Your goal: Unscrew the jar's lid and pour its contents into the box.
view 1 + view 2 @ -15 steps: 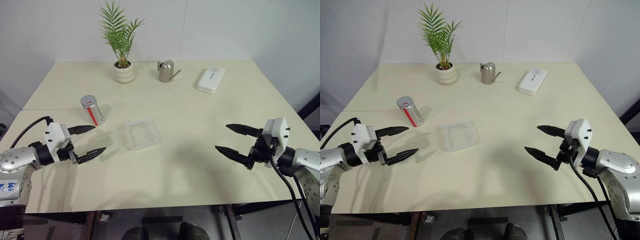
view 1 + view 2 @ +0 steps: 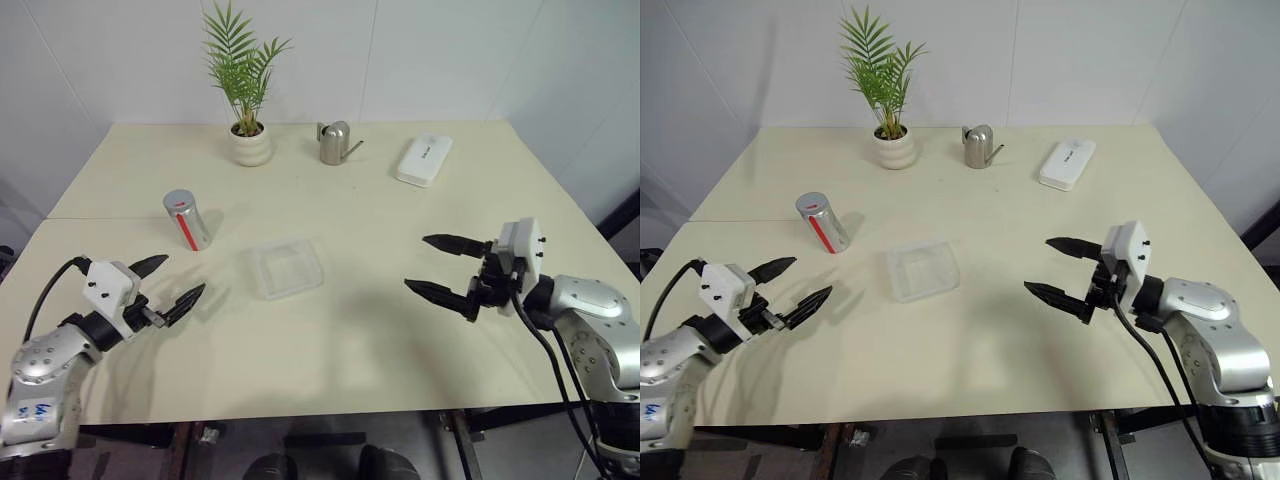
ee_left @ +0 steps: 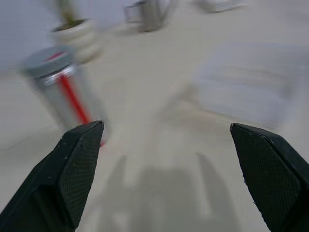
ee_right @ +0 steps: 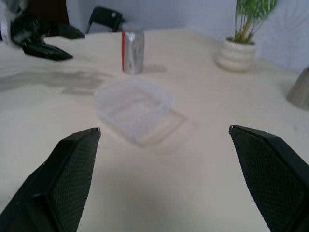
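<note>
The grey lid (image 2: 179, 198) should come up slowly and stay in place through repeated turns when I twist it, because its deep rim (image 3: 50, 66) caps the jar's top.
The jar (image 2: 187, 221) stands upright on the left of the table, silvery with a red stripe down its side, and the grey lid (image 2: 178, 201) is on top. I cannot make out its contents. The clear shallow box (image 2: 285, 267) lies to its right, near the table's middle. My left gripper (image 2: 184, 274) hovers open, nearer to me than the jar and apart from it, holding nothing. Right of the box my right gripper (image 2: 416, 262) is open and empty, pointing left toward it. The left wrist view has the jar (image 3: 63, 92) ahead and the box (image 3: 251, 89) blurred beside it.
At the back of the table stand a potted palm in a white pot (image 2: 249, 146), a silver watering can (image 2: 334, 143) and a flat white case (image 2: 423, 160). The table's front edge (image 2: 300, 410) runs just under both arms. A dark chair (image 4: 104, 17) stands beyond the table.
My right gripper has moved left, closer to the box. My left gripper has drawn back slightly toward the near edge. Both stay open; the jar and the box have not moved.
</note>
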`<state>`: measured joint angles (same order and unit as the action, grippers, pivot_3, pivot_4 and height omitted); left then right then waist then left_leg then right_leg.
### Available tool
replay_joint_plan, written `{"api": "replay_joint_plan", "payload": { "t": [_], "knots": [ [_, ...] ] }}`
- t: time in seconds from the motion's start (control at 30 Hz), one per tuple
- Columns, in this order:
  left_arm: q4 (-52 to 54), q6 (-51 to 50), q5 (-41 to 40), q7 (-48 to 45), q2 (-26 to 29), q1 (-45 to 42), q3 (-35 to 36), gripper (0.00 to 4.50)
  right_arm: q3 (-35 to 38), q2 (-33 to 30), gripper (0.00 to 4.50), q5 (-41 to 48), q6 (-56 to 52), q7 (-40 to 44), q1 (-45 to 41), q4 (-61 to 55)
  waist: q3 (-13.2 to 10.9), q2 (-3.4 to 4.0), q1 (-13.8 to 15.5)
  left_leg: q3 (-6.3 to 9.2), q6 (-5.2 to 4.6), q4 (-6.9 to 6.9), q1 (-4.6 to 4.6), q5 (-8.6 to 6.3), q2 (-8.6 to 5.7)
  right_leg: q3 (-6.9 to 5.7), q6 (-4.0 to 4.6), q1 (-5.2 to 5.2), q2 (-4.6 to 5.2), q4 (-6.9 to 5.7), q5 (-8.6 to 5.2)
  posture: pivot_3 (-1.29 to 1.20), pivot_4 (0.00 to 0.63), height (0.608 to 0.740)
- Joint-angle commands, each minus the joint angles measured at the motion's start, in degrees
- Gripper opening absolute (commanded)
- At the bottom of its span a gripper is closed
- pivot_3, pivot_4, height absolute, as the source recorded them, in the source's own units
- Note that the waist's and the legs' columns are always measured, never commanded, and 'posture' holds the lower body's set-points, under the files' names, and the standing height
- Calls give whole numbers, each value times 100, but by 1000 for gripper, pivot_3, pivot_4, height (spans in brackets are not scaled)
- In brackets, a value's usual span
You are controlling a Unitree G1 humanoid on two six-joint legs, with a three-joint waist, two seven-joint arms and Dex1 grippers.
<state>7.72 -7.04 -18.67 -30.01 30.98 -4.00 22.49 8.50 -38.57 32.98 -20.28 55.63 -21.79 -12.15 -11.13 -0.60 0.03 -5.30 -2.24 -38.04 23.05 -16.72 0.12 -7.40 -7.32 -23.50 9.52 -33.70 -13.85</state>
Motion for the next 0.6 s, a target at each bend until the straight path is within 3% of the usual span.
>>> {"api": "replay_joint_plan", "payload": {
  "t": [0.03,0.17,0.3,0.47,0.6],
  "knots": [
    [479,-82,472,1071,-477,-169,-163,4466,-177,151,4500,-95,-136,-317,-276,-121,2,-4,18,0,0,-1,1,0,0,1,-1,-1,0,-2,0,0,150,740],
    [279,-301,1098,2364,-1193,-717,-402,4466,-487,427,4500,-140,-349,-577,-629,-109,5,-9,71,-1,0,-7,2,0,-1,-1,3,-1,0,-4,4,0,150,740],
    [-96,-401,1660,3232,-1542,-1202,-529,4466,-699,714,4500,-270,-404,-774,-924,40,13,-21,107,-3,0,-7,2,1,-1,-1,3,-2,-2,-3,7,0,150,740],
    [-1036,-296,1979,3828,-1675,-1910,-626,4466,-874,1083,4500,-375,-348,-985,-1087,48,15,-24,125,-7,-1,-6,7,-1,1,-7,3,-8,-4,-1,7,0,150,740],
    [-1839,42,1968,3800,-1577,-2467,-712,4466,-901,1258,4500,-415,-346,-1106,-1086,-14,16,-26,137,-8,-3,-8,12,-2,-1,-11,3,-8,-4,2,7,0,150,740]
  ]
}}
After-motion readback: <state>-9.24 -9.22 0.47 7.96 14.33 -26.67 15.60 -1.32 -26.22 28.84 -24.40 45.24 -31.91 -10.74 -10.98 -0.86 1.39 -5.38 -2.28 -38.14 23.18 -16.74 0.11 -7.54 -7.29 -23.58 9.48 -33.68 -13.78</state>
